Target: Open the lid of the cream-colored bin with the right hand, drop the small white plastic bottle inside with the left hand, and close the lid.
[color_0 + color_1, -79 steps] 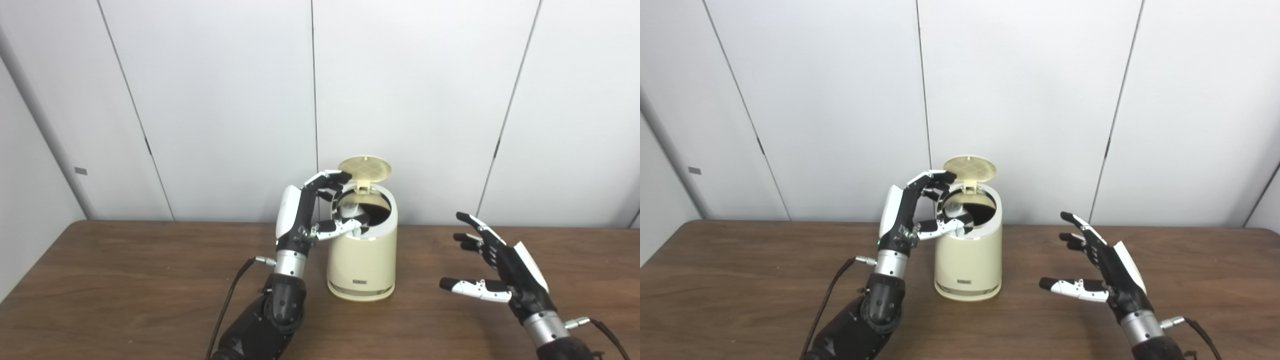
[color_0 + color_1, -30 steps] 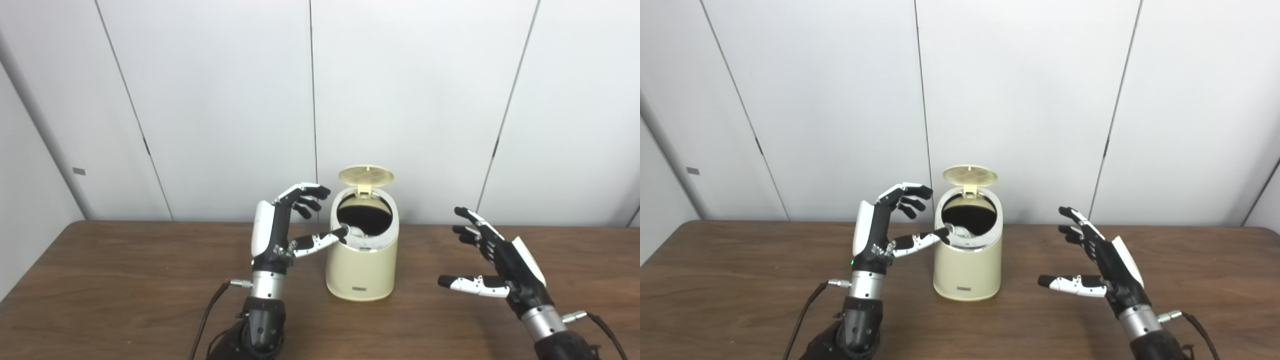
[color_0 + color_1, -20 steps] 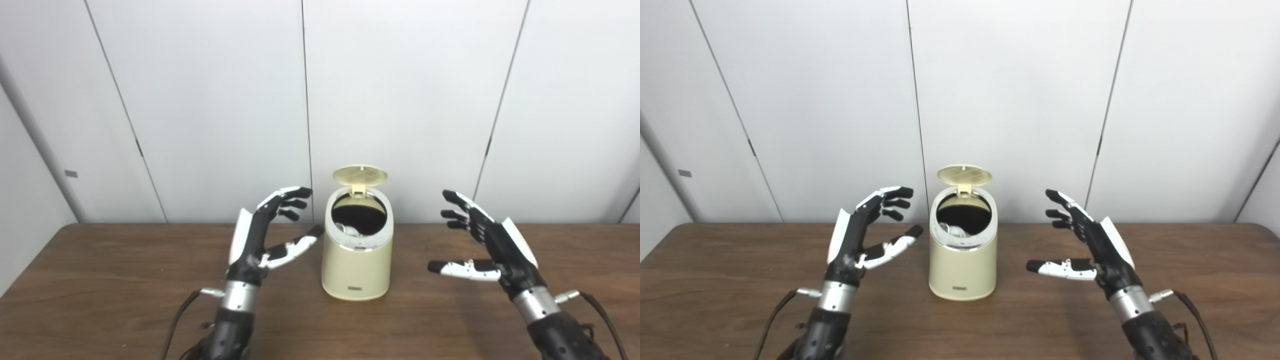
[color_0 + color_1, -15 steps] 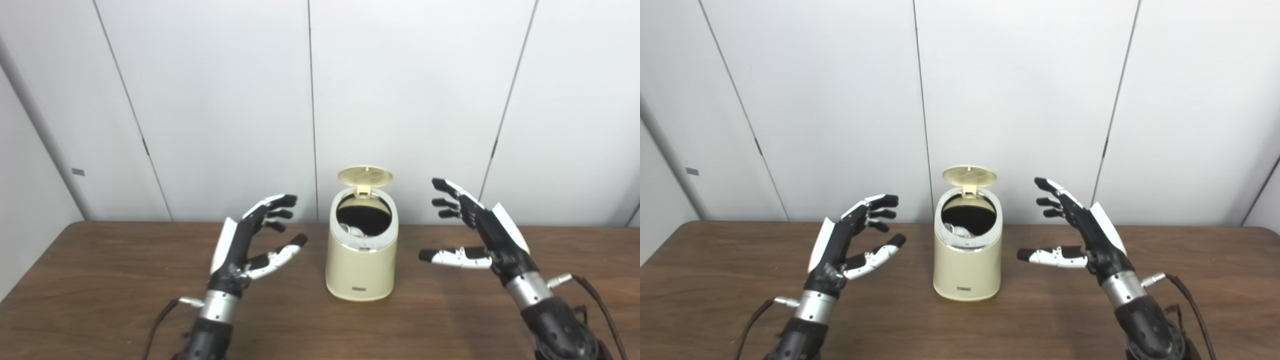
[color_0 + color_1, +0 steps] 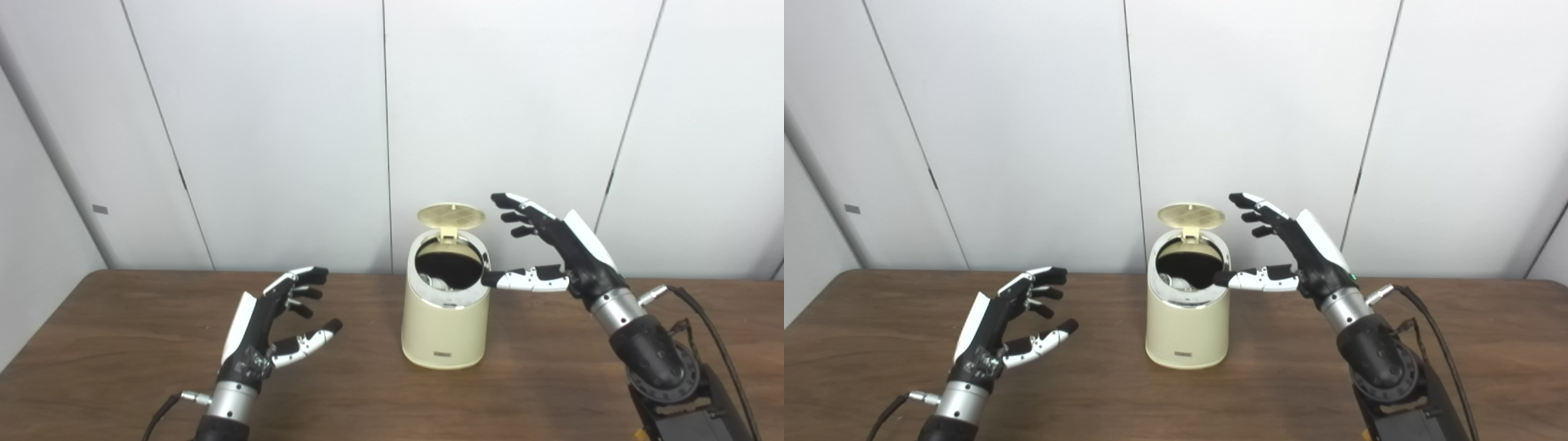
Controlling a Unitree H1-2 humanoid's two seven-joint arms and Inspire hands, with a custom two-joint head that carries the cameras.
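The lid (image 5: 452, 215) is standing on a narrow hinge (image 5: 448, 234) behind the bin's opening, so I expect it to swing down flush inside the bin's rim when the robot pushes it.
The cream-colored bin (image 5: 445, 324) stands on the brown table, its round lid (image 5: 451, 215) hinged up at the back. The small white bottle (image 5: 434, 283) lies inside, partly seen through the opening. My right hand (image 5: 554, 254) is open and raised just right of the bin; its thumb reaches the rim and its fingers are beside the lid. My left hand (image 5: 269, 327) is open and empty, low over the table well left of the bin.
The wooden table (image 5: 122, 343) spans the view, with white wall panels (image 5: 275, 122) close behind the bin. Cables trail from both wrists near the front edge.
The bottle has dropped from my left hand into the bin. My left hand pulled back left and down. My right hand rose and moved in to the bin's lid.
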